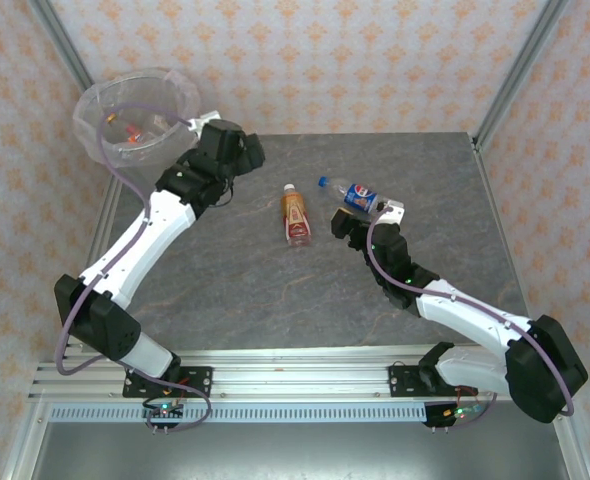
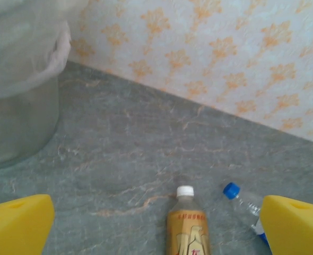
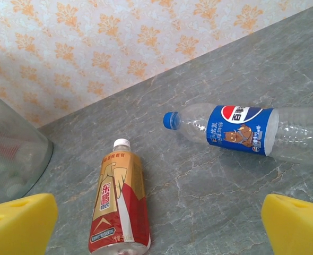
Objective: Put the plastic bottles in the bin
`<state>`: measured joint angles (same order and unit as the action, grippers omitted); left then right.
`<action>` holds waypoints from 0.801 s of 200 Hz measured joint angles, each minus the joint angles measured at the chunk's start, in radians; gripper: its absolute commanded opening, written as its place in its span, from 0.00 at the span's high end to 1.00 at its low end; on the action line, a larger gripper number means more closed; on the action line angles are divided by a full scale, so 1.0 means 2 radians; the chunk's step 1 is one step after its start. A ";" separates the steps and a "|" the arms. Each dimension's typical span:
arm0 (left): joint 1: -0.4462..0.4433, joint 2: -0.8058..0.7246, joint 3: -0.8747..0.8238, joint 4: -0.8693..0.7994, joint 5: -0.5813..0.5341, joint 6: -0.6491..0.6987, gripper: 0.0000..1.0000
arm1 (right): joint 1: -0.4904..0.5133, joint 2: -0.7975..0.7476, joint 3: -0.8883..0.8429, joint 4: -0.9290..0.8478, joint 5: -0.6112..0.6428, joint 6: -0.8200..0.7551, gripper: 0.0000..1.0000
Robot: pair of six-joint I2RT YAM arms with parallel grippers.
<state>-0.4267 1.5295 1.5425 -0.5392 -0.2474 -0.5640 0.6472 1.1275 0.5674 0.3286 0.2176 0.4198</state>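
The open fingers of my left gripper line up across the gold bottle's width (image 2: 188, 232). I keep moving toward its label (image 1: 293, 209) until they can close around the bottle.
Two plastic bottles lie on the grey table. One has a gold and red label and a white cap (image 1: 295, 216) (image 2: 188, 228) (image 3: 119, 202). The other is clear with a blue label and blue cap (image 1: 358, 195) (image 2: 244, 204) (image 3: 241, 130). The bin (image 1: 88, 128) (image 2: 18, 122) (image 3: 13, 154), lined with a clear bag, stands on the table's far left corner, with bottles showing inside. My left gripper (image 1: 245, 165) (image 2: 157, 218) hangs open between the bin and the gold bottle, holding nothing. Just short of the blue-label bottle, my right gripper (image 1: 353, 225) (image 3: 159, 218) is also open and empty.
Patterned walls close in the table at the back and both sides. A metal frame post (image 1: 510, 70) rises at the far right corner. Bare table (image 1: 275, 290) spreads between the arms toward the near edge.
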 measured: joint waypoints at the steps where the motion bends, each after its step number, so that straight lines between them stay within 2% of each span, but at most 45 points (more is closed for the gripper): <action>1: -0.002 0.000 -0.002 -0.001 -0.001 -0.001 0.00 | 0.000 0.000 0.000 0.000 0.000 0.000 0.01; 41: -0.044 0.024 -0.017 -0.027 0.005 -0.011 0.00 | -0.002 0.007 0.000 -0.004 0.012 0.018 0.01; 108: -0.114 0.143 -0.019 -0.046 0.036 -0.050 0.00 | -0.023 0.008 0.000 -0.043 0.026 0.066 0.01; 160: -0.116 0.231 0.010 -0.064 0.040 -0.058 0.00 | -0.039 0.008 0.001 -0.068 -0.011 0.078 0.01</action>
<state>-0.6594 1.9915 1.5635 -0.6666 -0.1680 -0.6804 0.5701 1.1442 0.5694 0.1921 0.1959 0.5758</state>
